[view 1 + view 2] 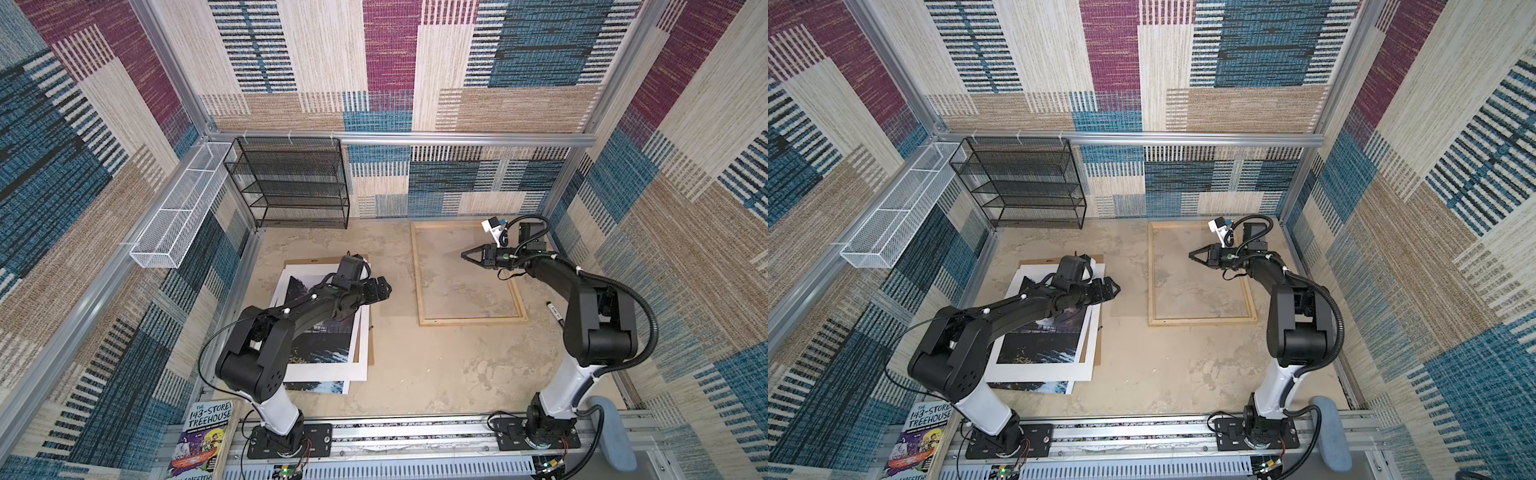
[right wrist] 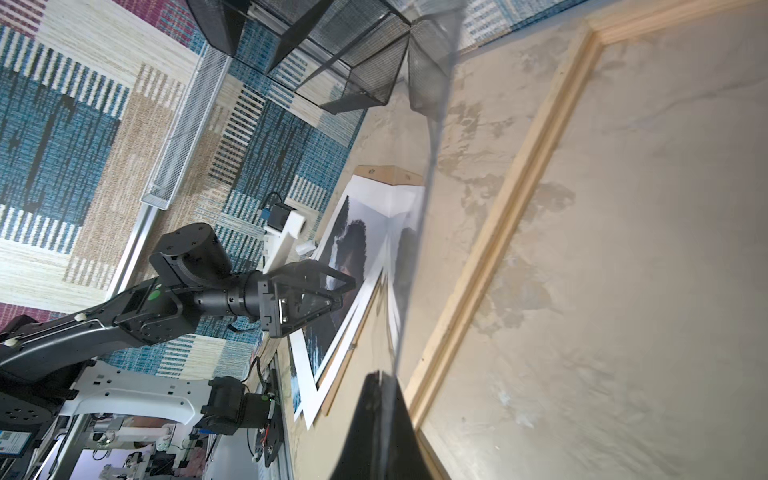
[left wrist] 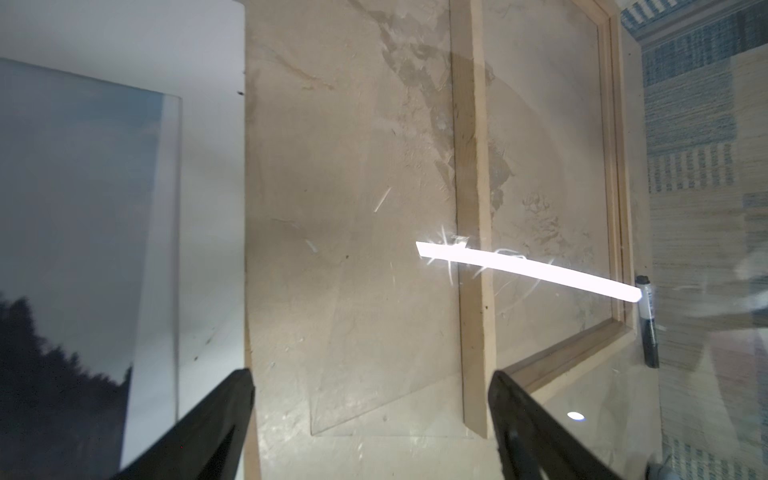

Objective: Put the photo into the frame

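Note:
My right gripper should keep pulling the pane across until the clear pane's loose end [image 3: 318, 412], which hangs well over the frame's bar [image 3: 471, 192], reaches only a little way past the bar. Then it should let go.
The photo [image 1: 324, 345] lies flat on the left under a white mat [image 1: 332, 372], on a brown backing board [image 1: 371, 345]. Its dark picture shows through the mat's window. The pale wood frame [image 1: 469, 320] lies on the table at the right in both top views [image 1: 1202, 321]. My left gripper [image 1: 386, 289] hovers open over the stack's right edge, its fingers spread in the left wrist view [image 3: 370, 374]. My right gripper [image 1: 463, 255] hangs above the frame, shut on the edge of a clear pane [image 2: 432, 166]. The pane [image 3: 374, 291] stretches out toward the left gripper with a bright glare on it.
A black marker [image 1: 555, 312] lies just right of the frame. A black mesh shelf [image 1: 291, 183] stands at the back left, with a white mesh basket [image 1: 183, 212] on the left wall. A book [image 1: 203, 436] lies at the front left.

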Robot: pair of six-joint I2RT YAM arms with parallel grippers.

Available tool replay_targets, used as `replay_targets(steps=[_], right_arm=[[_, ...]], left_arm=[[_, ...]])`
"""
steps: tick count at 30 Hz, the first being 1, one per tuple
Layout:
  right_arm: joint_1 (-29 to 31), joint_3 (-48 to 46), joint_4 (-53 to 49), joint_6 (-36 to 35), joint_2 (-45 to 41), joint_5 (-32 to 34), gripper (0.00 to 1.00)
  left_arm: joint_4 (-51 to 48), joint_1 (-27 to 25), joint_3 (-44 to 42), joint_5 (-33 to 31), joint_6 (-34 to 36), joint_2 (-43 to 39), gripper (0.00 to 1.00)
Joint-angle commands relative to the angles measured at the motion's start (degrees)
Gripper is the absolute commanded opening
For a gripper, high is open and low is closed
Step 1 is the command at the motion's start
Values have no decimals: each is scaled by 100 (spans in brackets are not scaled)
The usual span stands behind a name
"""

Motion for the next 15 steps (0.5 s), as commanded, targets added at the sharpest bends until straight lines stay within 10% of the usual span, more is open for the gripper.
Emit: replay_targets(steps=[1,15], right_arm=[[-207,367,-862,-882,399,-95,1],[-942,997,-1772,-1482,1255,642,8]], left_arm=[[121,-101,392,142,-103,380,91],[532,-234,1397,630,-278,1501,90]])
